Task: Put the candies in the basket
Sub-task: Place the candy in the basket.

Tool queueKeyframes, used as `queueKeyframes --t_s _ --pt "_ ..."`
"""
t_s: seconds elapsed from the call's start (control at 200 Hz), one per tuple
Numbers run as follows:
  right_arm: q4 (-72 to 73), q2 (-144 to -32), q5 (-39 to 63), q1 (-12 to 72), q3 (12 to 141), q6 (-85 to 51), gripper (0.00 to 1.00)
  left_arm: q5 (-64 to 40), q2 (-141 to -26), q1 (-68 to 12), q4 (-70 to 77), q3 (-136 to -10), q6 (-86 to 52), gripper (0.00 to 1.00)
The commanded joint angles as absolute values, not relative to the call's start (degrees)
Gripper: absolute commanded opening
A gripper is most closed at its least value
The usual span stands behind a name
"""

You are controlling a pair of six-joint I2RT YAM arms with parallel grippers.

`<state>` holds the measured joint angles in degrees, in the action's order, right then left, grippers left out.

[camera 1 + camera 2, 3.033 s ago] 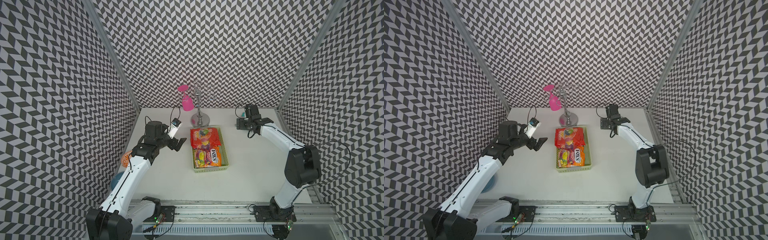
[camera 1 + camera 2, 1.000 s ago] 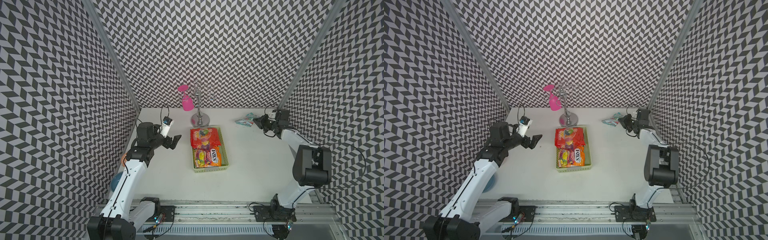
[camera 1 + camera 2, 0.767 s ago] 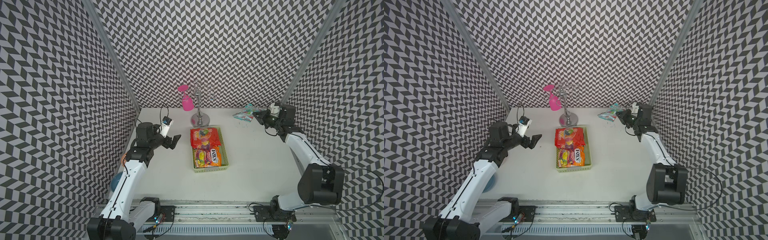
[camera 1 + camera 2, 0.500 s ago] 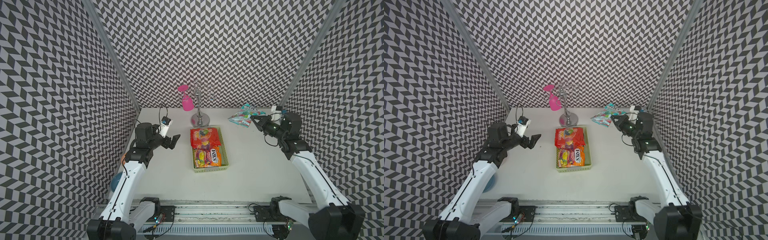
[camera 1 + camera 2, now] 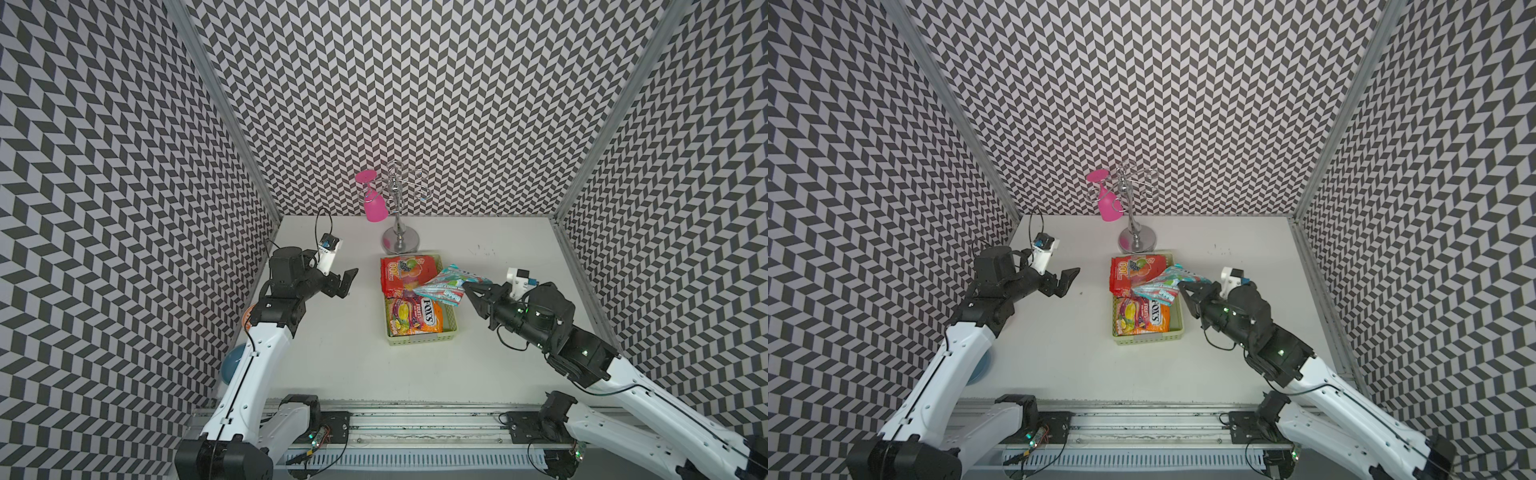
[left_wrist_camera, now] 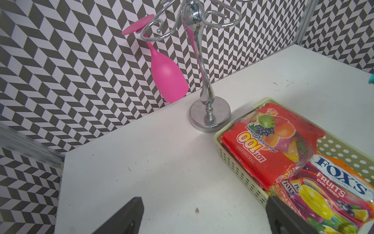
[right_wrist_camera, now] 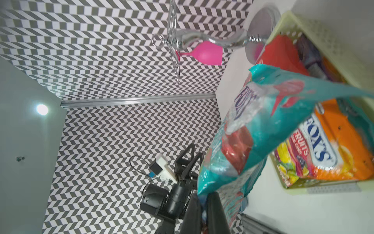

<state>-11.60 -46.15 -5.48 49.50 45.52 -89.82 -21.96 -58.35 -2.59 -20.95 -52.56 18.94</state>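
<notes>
I should keep carrying the teal candy bag (image 5: 444,286) with my right gripper, as it hangs clear above the basket's rim, over the orange FOX'S bag (image 5: 417,316) until it rests there.
The pale-green basket (image 5: 419,337) (image 5: 1144,339) sits mid-table with a red candy bag (image 5: 405,271) (image 6: 269,141) at its far end and an orange FOX'S bag (image 5: 415,318) (image 7: 332,141) nearer. My right gripper (image 5: 468,287) (image 5: 1183,286) is shut on the edge of a teal candy bag (image 5: 442,286) (image 5: 1160,284) (image 7: 269,125), which hangs in the air over the basket's right rim. My left gripper (image 5: 347,281) (image 5: 1068,280) stands open and holds nothing, above the bare table left of the basket; its fingers (image 6: 125,216) frame the bare tabletop in its wrist view.
A chrome glass stand (image 5: 400,232) (image 6: 209,113) with a pink wine glass (image 5: 374,205) hanging from it is just behind the basket. An orange-and-white plate (image 5: 247,322) and a blue round object (image 5: 232,365) lie at the table's left edge, mostly hidden by the left arm.
My right gripper has carried the teal bag from the far right corner forward and left to above the basket's right rim. The left arm has drawn back slightly to the left, still open.
</notes>
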Motion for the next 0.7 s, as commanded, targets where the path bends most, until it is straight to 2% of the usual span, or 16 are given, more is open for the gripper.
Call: queueKeyframes --t_s 0.0,0.1,0.235,0.436,0.691 --pt "-6.41 -47.99 -18.46 56.19 46.77 -99.5 0.0 -21.71 -57.17 -2.29 -20.17 -53.0 18.72 0.99" --pt "-0.83 -50.38 -19.35 59.98 42.44 -106.94 0.0 -21.8 -56.59 -2.11 -20.95 -53.7 18.93 0.99" --pt "-0.8 -53.79 -21.88 62.79 41.86 -111.33 0.0 -22.23 -56.36 -2.07 -21.21 -53.45 19.33 0.99" --pt "-2.11 -57.71 -27.19 63.1 44.11 -110.52 0.0 -23.05 -55.81 -2.11 -21.51 -53.74 19.51 0.99" --pt "3.62 -64.98 -26.1 63.09 41.8 -112.92 0.0 -24.03 -55.82 -2.11 -22.94 -54.82 20.39 0.99"
